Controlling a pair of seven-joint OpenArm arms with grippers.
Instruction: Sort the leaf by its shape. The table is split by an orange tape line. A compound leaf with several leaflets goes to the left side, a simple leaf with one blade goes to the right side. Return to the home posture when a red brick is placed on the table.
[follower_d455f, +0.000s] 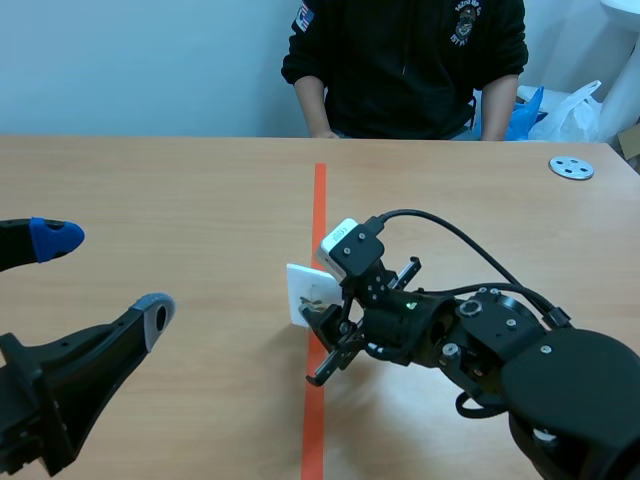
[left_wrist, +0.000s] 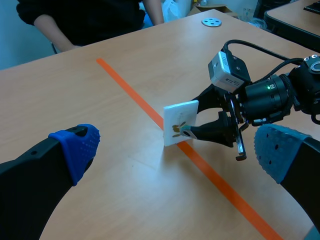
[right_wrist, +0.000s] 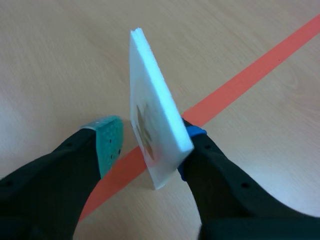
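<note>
The thin white card (follower_d455f: 311, 291) is standing on its edge (follower_d455f: 300, 324), so I expect a brick hidden behind it to come along when I lift the card.
A white card (follower_d455f: 303, 290) with a small brownish leaf picture stands on its edge, tilted, right at the orange tape line (follower_d455f: 319, 195). My right gripper (follower_d455f: 325, 340) is closing with one finger on each side of the card (right_wrist: 155, 100). The card leans on the blue-padded finger (right_wrist: 195, 134), while the green pad (right_wrist: 107, 137) stays a small gap away from the picture face. The leaf's shape is too small to tell. My left gripper (follower_d455f: 105, 277) hangs open over the left half of the table, well short of the card (left_wrist: 180, 117), holding nothing.
A person in a dark hoodie (follower_d455f: 405, 60) sits across the table with hands near the far edge. A grey disc (follower_d455f: 571, 167) lies at the back right. White and blue plastic bags (follower_d455f: 560, 110) sit beyond that corner.
</note>
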